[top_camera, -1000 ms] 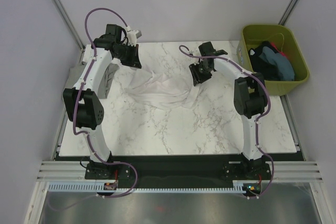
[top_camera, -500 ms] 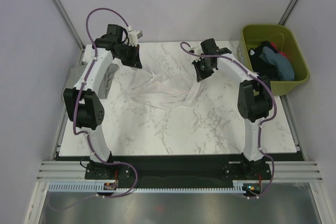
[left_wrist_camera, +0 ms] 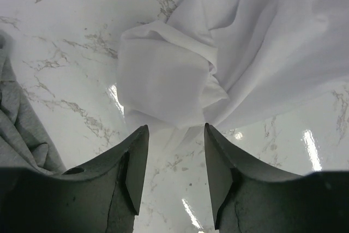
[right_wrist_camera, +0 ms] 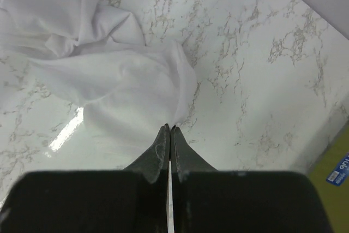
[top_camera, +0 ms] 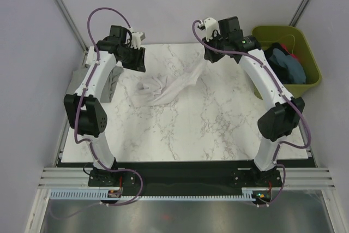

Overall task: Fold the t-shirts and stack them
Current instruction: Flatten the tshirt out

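Note:
My grippers will pull the white t-shirt (top_camera: 178, 87) between them, and it will open into a long, tight span, because the bunched end lies in loose folds (top_camera: 151, 87).
A large white t-shirt (top_camera: 163, 87) lies crumpled on the marble table at the back left of centre. One edge of it is drawn up and to the right. My right gripper (top_camera: 209, 56) is shut on that edge, and in the right wrist view the white t-shirt (right_wrist_camera: 109, 75) hangs from the closed right gripper (right_wrist_camera: 170, 127). My left gripper (left_wrist_camera: 174, 130) is open above the table with nothing between its fingers. The bunched white t-shirt (left_wrist_camera: 163, 80) lies just beyond its tips. A grey t-shirt (left_wrist_camera: 16, 129) lies at the left.
An olive-green bin (top_camera: 313, 53) stands off the table's back right corner, holding a blue-teal shirt (top_camera: 293, 68) and a dark one (top_camera: 271, 58). Its corner (right_wrist_camera: 339, 174) shows in the right wrist view. Grey walls close in the back and sides.
My left gripper opened and let go of the white t-shirt. My right gripper shut on the shirt's edge, then rose toward the back right, pulling the cloth with it.

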Tool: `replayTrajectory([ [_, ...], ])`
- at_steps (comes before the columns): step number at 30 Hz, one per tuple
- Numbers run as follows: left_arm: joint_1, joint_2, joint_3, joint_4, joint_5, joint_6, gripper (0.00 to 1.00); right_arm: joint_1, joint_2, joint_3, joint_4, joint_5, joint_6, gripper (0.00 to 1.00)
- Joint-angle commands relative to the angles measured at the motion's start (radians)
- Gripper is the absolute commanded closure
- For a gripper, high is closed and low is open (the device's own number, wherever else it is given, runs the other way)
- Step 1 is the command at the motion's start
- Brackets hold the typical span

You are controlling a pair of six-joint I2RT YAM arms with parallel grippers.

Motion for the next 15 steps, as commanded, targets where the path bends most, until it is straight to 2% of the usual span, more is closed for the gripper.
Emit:
replayTrajectory([
  [1, 0.0, 0.022, 0.008, 0.014, -0.102, 0.011, 0.46, 0.014, -0.103, -0.01, -0.061, -0.061, -0.026, 1.0],
  [4, 0.014, 0.152, 0.097, -0.031, -0.085, 0.006, 0.44, 0.014, -0.172, -0.076, -0.087, -0.123, -0.043, 1.0],
  [10, 0.037, 0.364, 0.177, -0.078, -0.035, 0.012, 0.43, 0.014, -0.213, -0.154, -0.068, -0.077, -0.041, 1.0],
  [15, 0.053, 0.451, 0.212, -0.084, -0.008, 0.011, 0.44, 0.016, -0.202, -0.156, -0.063, -0.081, -0.041, 1.0],
])
